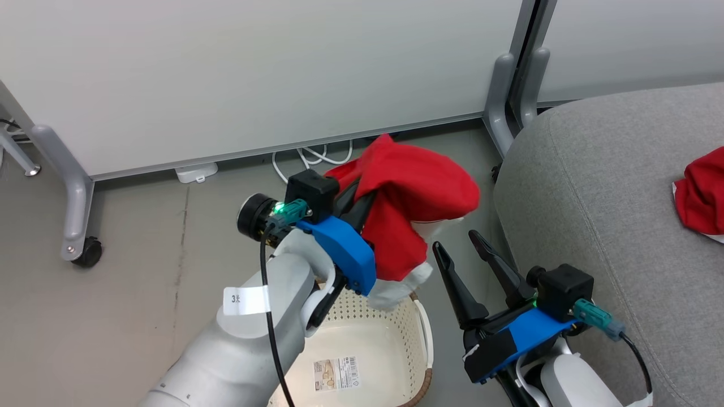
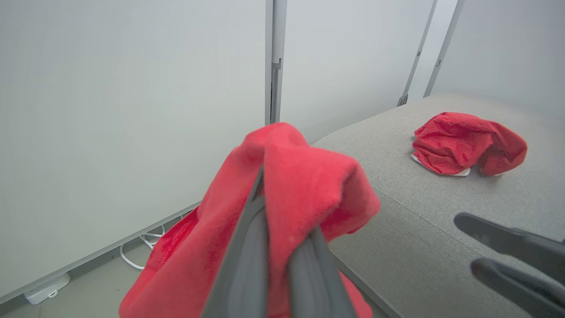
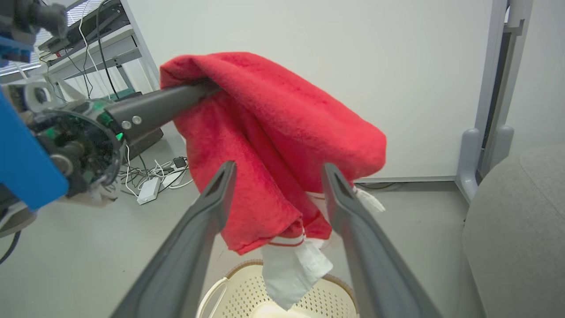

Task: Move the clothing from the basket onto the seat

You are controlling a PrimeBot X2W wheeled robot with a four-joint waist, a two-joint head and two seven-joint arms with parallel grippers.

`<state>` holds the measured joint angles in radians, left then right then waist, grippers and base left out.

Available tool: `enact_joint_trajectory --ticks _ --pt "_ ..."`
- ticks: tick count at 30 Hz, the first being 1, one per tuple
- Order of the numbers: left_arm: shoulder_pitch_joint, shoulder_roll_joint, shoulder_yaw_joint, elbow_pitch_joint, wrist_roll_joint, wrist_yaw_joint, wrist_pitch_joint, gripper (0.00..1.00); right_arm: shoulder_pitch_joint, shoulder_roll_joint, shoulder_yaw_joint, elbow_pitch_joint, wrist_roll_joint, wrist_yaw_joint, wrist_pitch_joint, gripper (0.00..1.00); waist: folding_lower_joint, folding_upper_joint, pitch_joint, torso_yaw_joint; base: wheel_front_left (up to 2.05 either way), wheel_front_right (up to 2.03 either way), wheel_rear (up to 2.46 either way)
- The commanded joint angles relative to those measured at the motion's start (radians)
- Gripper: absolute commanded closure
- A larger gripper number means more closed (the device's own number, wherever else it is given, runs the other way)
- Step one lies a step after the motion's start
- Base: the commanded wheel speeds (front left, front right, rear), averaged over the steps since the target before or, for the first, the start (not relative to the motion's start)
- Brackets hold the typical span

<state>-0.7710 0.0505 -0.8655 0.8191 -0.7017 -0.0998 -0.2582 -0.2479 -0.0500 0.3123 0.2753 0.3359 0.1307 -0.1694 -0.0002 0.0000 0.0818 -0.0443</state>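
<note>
The basket's bottom (image 1: 370,346) is showing clear around the label (image 1: 336,373), so I should expect an empty basket when I carry the clothing away.
A red garment with white trim (image 1: 416,192) hangs in the air above the basket (image 1: 362,319), and my left gripper (image 1: 366,196) is shut on it, its fingertips buried in the cloth. The left wrist view has the same clothing (image 2: 304,185) draped over the two fingers. My right gripper (image 1: 456,240) stands open just right of the basket, beside the seat (image 1: 594,186), with nothing held. In the right wrist view its fingers frame the hanging garment (image 3: 273,132) without touching it. Another red garment (image 1: 704,192) lies on the seat (image 2: 419,212).
White partition panels stand behind on grey legs (image 1: 76,186) with a castor (image 1: 87,251). White cables (image 1: 308,155) and a power block (image 1: 195,172) lie on the floor under the panel. A desk frame with wires (image 3: 88,39) stands to the left.
</note>
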Motion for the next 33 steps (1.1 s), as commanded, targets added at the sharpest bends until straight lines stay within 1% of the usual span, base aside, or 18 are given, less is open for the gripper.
enact_joint_trajectory --ticks 1,10,21,28,33 --pt "-0.018 0.0 -0.009 -0.01 -0.005 0.005 -0.005 1.0 0.016 -0.001 0.002 0.001 0.002 0.0 0.001 0.0 0.0002 0.0 -0.006 0.002 0.0 0.0 0.0" --pt "-0.058 0.0 -0.083 -0.081 -0.054 0.034 -0.006 1.0 0.033 -0.001 0.011 0.002 0.01 0.0 0.006 0.0 0.0002 0.0 -0.034 0.004 0.0 0.0 0.0" --pt "-0.072 0.0 -0.138 -0.09 -0.095 0.053 -0.007 1.0 0.008 -0.001 0.017 0.009 -0.006 0.0 0.034 0.0 0.0002 0.0 -0.028 0.004 0.0 0.0 0.0" --pt "-0.076 0.0 -0.166 -0.095 -0.113 0.055 -0.008 1.0 -0.068 -0.001 0.046 0.067 -0.041 0.0 0.104 0.0 0.0002 0.0 -0.02 0.008 0.0 0.0 0.0" --pt "-0.079 0.0 -0.185 -0.102 -0.128 0.056 -0.008 1.0 -0.138 -0.001 0.075 0.131 -0.051 0.0 0.134 0.0 0.0002 0.0 -0.018 0.015 0.0 0.0 0.0"
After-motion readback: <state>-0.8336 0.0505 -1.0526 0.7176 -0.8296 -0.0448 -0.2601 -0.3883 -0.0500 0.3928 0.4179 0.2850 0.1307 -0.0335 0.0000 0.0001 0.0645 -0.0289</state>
